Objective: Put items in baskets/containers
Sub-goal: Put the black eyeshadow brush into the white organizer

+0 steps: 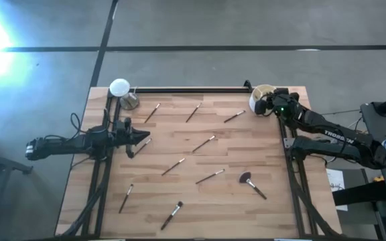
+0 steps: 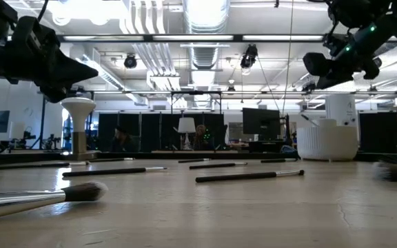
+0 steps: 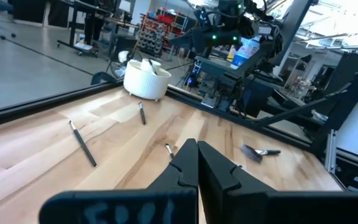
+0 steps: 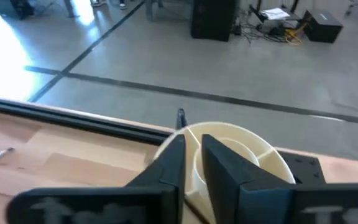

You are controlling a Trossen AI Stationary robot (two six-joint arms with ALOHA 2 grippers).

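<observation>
My left gripper is too far from the cup [image 1: 257,98] to reach it, so it should pick up the brush [image 1: 142,146] beneath it and hand that brush to my right gripper.
Several thin makeup brushes lie flat on the wooden table, among them one [image 1: 204,143] in the middle and a fluffy-headed one [image 1: 252,184] at the right. The round cream-white cup [image 1: 258,92] with inner dividers [image 4: 229,140] stands at the table's far right corner. My right gripper [image 4: 193,146] hovers just above the cup's rim, fingers a little apart and empty. My left gripper [image 3: 196,155] is shut and empty. It hangs above the table's left side [image 1: 146,137], over the end of a brush [image 3: 168,148].
A white funnel-shaped top on a brass-coloured stand [image 1: 119,88] stands at the far left corner. A black rail [image 1: 193,89] runs along the far edge and ends in a knob [image 4: 181,115] beside the cup. Something pale sticks up out of the cup [image 3: 148,63].
</observation>
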